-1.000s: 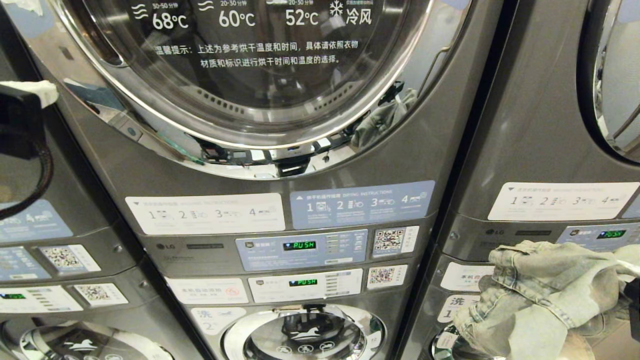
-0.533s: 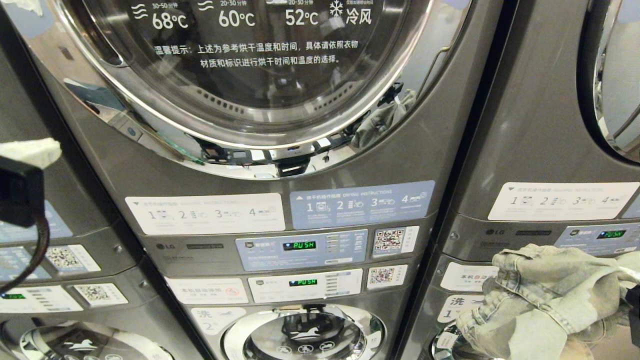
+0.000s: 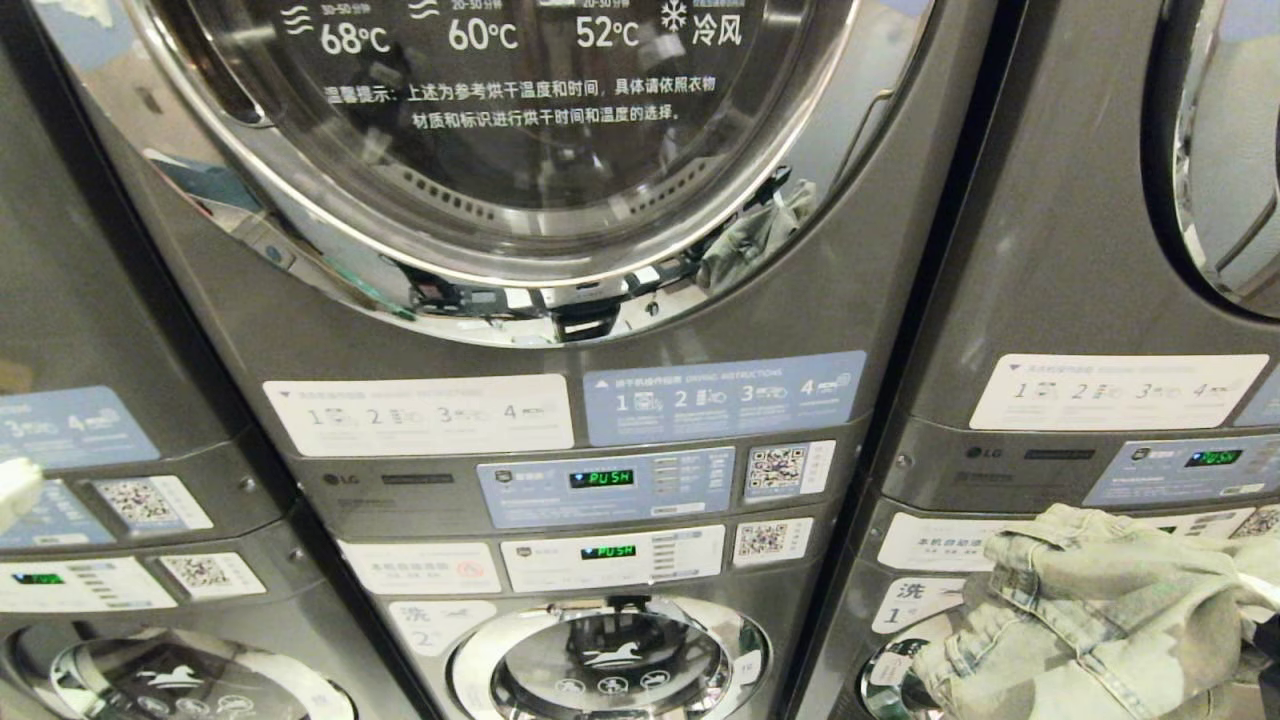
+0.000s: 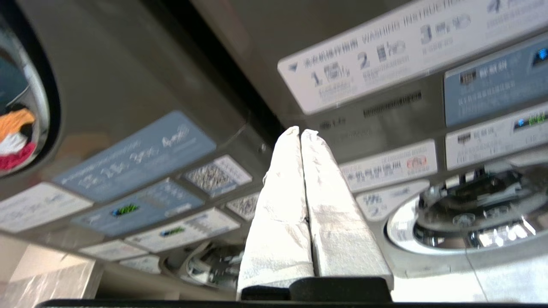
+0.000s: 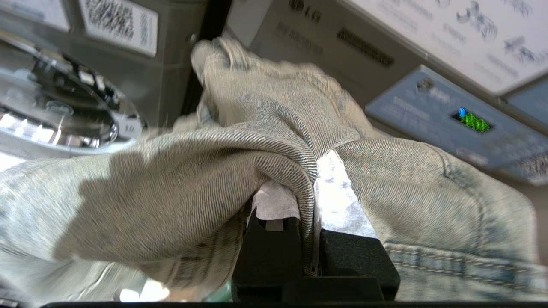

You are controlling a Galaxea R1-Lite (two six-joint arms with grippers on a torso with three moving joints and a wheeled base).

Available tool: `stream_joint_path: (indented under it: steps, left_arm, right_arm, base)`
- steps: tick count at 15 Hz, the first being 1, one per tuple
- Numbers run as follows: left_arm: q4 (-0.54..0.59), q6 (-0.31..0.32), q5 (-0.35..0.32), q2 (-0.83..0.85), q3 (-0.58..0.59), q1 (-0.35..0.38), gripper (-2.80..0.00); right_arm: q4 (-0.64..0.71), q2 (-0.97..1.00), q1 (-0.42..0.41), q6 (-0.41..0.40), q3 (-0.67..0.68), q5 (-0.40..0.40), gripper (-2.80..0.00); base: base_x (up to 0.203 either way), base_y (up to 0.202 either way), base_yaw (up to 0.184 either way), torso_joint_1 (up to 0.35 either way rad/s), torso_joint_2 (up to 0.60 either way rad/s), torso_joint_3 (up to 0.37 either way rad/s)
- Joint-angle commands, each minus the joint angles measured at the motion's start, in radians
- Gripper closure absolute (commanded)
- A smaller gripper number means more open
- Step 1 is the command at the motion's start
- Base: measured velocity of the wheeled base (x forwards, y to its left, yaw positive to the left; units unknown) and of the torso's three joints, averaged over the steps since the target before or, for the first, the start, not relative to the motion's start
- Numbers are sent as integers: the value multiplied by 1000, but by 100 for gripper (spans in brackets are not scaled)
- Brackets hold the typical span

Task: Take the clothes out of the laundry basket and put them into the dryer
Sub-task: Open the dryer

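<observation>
I should first raise my left gripper to the door's rim (image 3: 110,34) and open there, since the closed glass door (image 3: 516,156) blocks my right gripper's denim from the dryer.
The dryer (image 3: 560,330) fills the middle of the head view, its round glass door (image 3: 520,120) closed. A pale washed denim garment (image 3: 1090,610) hangs at the lower right in front of the neighbouring machine. My right gripper (image 5: 311,171) is shut on a fold of this denim (image 5: 180,179), which drapes over both white-wrapped fingers (image 5: 338,192). My left gripper (image 4: 299,131) is shut and empty, its white-wrapped fingers (image 4: 278,222) pressed together and pointing at the machine fronts. Only its tip (image 3: 15,490) shows at the head view's left edge. The laundry basket is out of view.
Instruction stickers and control panels with green displays (image 3: 600,478) sit below the dryer door, above a washer door (image 3: 610,665). Similar stacked machines stand close on the left (image 3: 100,520) and right (image 3: 1100,300). Orange and red laundry (image 4: 17,137) shows behind a neighbouring door.
My left gripper has sunk along the left edge of the head view until only its tip shows. The denim in my right gripper has sunk a little. The whole view has shifted slightly.
</observation>
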Motion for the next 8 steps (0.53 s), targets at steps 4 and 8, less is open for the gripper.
stream_joint_path:
  steps: [4,8]
  left_arm:
    - [-1,1,-3,-6,14,0,0]
    - [-6,1,-4,57,-29,0,0]
  right_arm:
    - [-5,12,-1,1,0,-2,0]
    - [-5,12,-1,1,5,-8,0]
  base:
    - [-129,0,1,-15,1,7]
    - [0,0,0,0,0,0]
